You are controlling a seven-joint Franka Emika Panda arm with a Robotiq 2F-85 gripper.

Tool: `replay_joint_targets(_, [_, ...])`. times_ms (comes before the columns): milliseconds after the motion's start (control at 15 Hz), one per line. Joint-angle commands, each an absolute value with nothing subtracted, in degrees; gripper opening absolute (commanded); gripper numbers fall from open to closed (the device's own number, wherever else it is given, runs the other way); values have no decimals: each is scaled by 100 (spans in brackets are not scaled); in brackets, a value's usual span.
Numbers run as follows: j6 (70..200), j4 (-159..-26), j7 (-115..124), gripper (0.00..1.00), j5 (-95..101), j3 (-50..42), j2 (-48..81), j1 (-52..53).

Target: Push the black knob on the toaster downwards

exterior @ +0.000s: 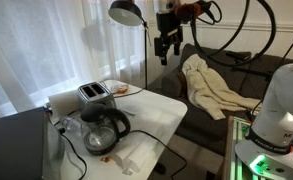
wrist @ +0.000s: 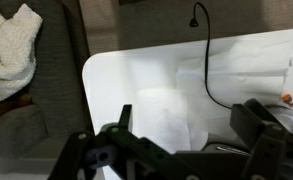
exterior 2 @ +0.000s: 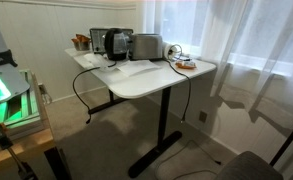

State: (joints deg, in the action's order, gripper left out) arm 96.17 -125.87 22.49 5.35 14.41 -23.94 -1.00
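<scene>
The glass jug (exterior: 104, 131) is lower than where my empty gripper hangs, so I should go on over the table toward the silver toaster (exterior: 96, 94) until my fingers close for the push.
The silver toaster (exterior: 93, 93) with a dark top stands at the back of the white table (exterior: 156, 110), beside the glass jug (exterior: 104, 128). It also shows in an exterior view (exterior 2: 146, 45), next to the jug (exterior 2: 116, 42). Its black knob is too small to make out. My gripper (exterior: 166, 45) hangs high in the air, well above the table and away from the toaster. In the wrist view the gripper (wrist: 186, 130) is open and empty, looking down on the table top (wrist: 146, 80). The toaster is not clear there.
A black floor lamp (exterior: 126, 12) stands next to the gripper. A dark sofa with a cream cloth (exterior: 211, 85) lies below it. A black cable (wrist: 208, 70) runs across the table. Small items (exterior 2: 182, 62) sit near the toaster. White curtains hang behind the table.
</scene>
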Motion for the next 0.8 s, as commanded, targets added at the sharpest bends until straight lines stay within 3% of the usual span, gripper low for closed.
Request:
replay_joint_targets(0, [9888, -12461, 2422, 100, 232, 1336, -2097, 160])
replay_joint_targets(733, [11636, -12756, 2778, 100, -2039, 897, -1343, 263])
